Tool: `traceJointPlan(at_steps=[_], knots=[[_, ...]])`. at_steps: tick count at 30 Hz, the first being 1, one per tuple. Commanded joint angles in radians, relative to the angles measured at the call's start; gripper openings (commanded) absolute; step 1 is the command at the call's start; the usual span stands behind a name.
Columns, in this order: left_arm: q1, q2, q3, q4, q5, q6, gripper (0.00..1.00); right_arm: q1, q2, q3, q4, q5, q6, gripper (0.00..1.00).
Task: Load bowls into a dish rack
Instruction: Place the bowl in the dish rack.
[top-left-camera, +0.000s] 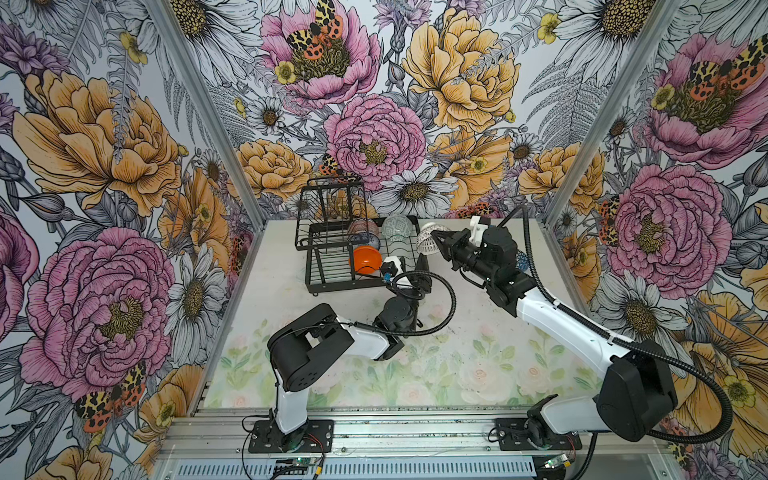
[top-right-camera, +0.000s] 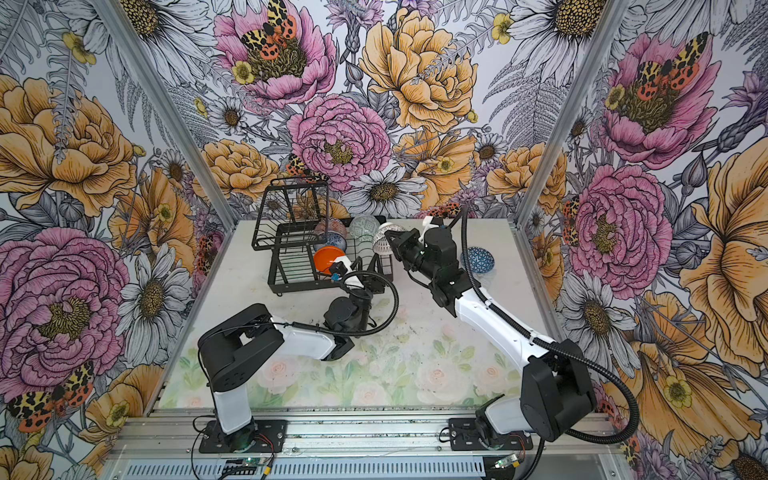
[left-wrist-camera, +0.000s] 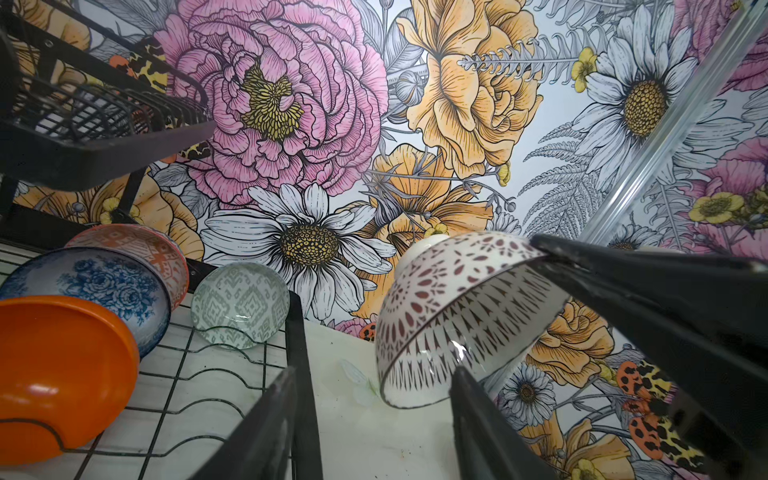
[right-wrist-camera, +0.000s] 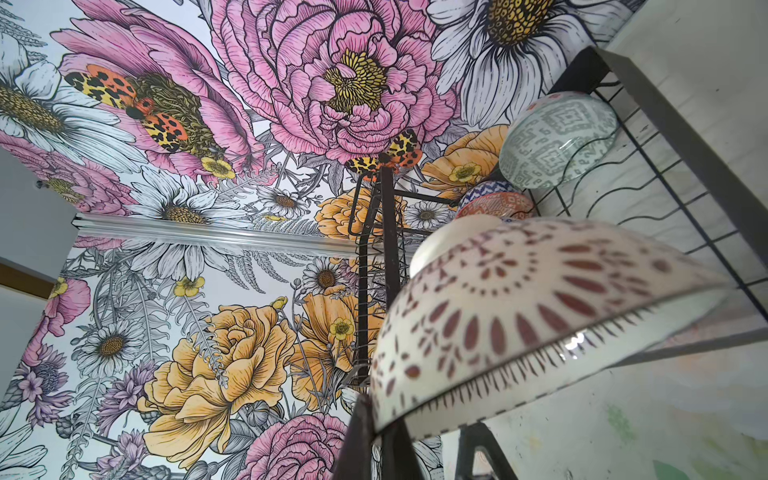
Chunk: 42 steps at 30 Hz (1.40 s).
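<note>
The robot's left gripper is in the way of the rack's free slots, so it should move left toward the orange bowl (top-left-camera: 367, 260) before the right gripper brings in the white bowl with brown petal marks.
The black wire dish rack (top-left-camera: 309, 272) (top-right-camera: 272, 274) stands at the back of the table. In it lean an orange bowl (top-left-camera: 366, 258) (left-wrist-camera: 62, 374), a blue floral bowl (left-wrist-camera: 95, 286), an orange-white bowl (left-wrist-camera: 141, 249) and a pale green bowl (top-left-camera: 397, 228) (left-wrist-camera: 241, 303) (right-wrist-camera: 557, 141). My right gripper (top-left-camera: 436, 237) (right-wrist-camera: 380, 419) is shut on the rim of the white bowl (top-left-camera: 428, 243) (left-wrist-camera: 457, 320) (right-wrist-camera: 519, 316) with a red-brown petal pattern. It holds the bowl tilted just off the rack's right end. My left gripper (top-right-camera: 368, 268) (left-wrist-camera: 374, 374) is open and empty, below that bowl.
A dark blue geometric bowl (top-right-camera: 478, 259) lies on the table at the right, behind my right arm. The rack's raised basket tier (top-left-camera: 328, 208) stands over its left end. Floral walls close in the back and both sides.
</note>
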Motion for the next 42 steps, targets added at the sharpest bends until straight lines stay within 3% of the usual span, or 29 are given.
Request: traceJointPlan(at_steps=[1, 3, 8, 12, 17, 24, 34, 42], knots=[[-0.004, -0.11, -0.031, -0.055, 0.012, -0.028, 0.88, 0.005, -0.038, 0.038, 0.085, 0.018, -0.052, 0.0], [-0.004, -0.155, -0.053, -0.107, 0.014, -0.034, 0.99, 0.004, -0.041, 0.041, 0.09, 0.023, -0.068, 0.0], [-0.004, -0.271, -0.092, -0.271, 0.036, -0.057, 0.99, 0.003, -0.027, 0.059, 0.111, 0.026, -0.103, 0.0], [0.004, -0.397, -0.107, -0.512, 0.059, -0.11, 0.98, 0.002, -0.01, 0.072, 0.134, 0.017, -0.111, 0.0], [0.061, -0.565, -0.065, -0.891, 0.153, -0.218, 0.99, 0.012, -0.014, 0.046, 0.182, 0.042, -0.115, 0.0], [0.158, -0.727, 0.001, -1.18, 0.322, -0.242, 0.99, 0.047, 0.027, 0.026, 0.228, 0.091, -0.184, 0.0], [0.364, -0.724, 0.068, -1.32, 0.62, -0.277, 0.99, 0.044, 0.26, 0.108, 0.402, 0.009, -0.182, 0.0], [0.428, -0.687, 0.088, -1.286, 0.699, -0.262, 0.99, 0.019, 0.492, 0.253, 0.509, -0.042, -0.101, 0.0]])
